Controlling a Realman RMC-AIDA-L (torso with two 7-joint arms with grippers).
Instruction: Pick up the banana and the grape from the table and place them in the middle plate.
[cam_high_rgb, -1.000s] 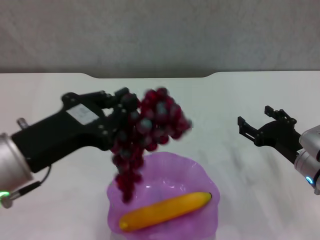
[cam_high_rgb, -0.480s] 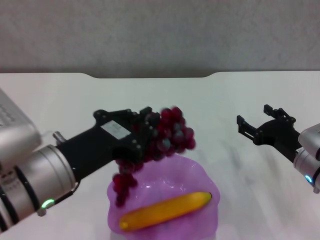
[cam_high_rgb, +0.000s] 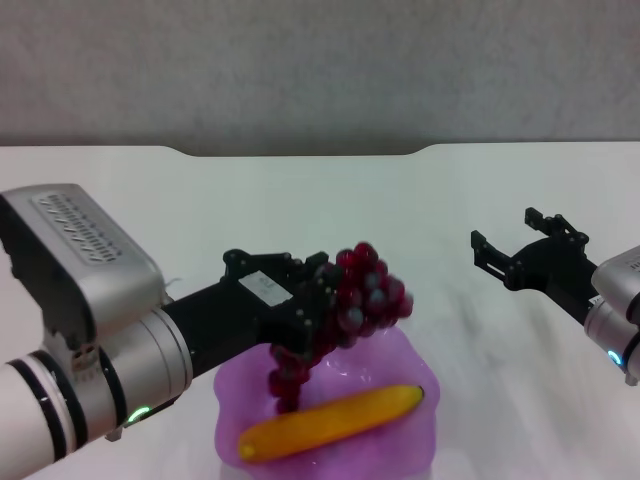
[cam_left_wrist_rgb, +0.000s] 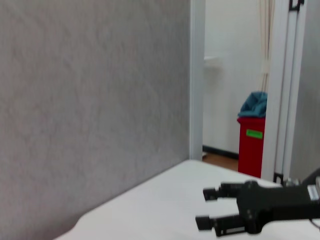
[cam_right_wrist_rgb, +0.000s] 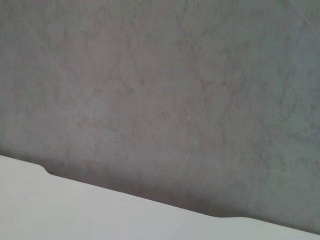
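Note:
I see the grape's lower end (cam_high_rgb: 288, 386) hanging inside the middle plate's rim, so I keep lowering the grape with my left gripper until it rests on the banana (cam_high_rgb: 318, 426), then let go.
My left gripper (cam_high_rgb: 332, 297) is shut on the grape (cam_high_rgb: 368, 296), a dark red-purple bunch. The bunch hangs over the middle plate (cam_high_rgb: 412, 352), and its lower end dangles inside the purple scalloped rim, just above the banana (cam_high_rgb: 335, 421). That yellow-orange banana lies across the plate's near side. My right gripper (cam_high_rgb: 508, 252) hovers open and empty over the table (cam_high_rgb: 480, 190) at the right. The left wrist view shows the right gripper (cam_left_wrist_rgb: 202, 208) open, and none of my left fingers or the fruit.
The white table's (cam_right_wrist_rgb: 75, 210) far edge has a shallow notch (cam_high_rgb: 300, 152) against a grey wall. A red bin (cam_left_wrist_rgb: 252, 145) stands beyond the table in the left wrist view.
My left arm has swung right and lower, carrying the grape bunch down over the plate until its end dips inside the rim. The right arm and the banana have stayed put.

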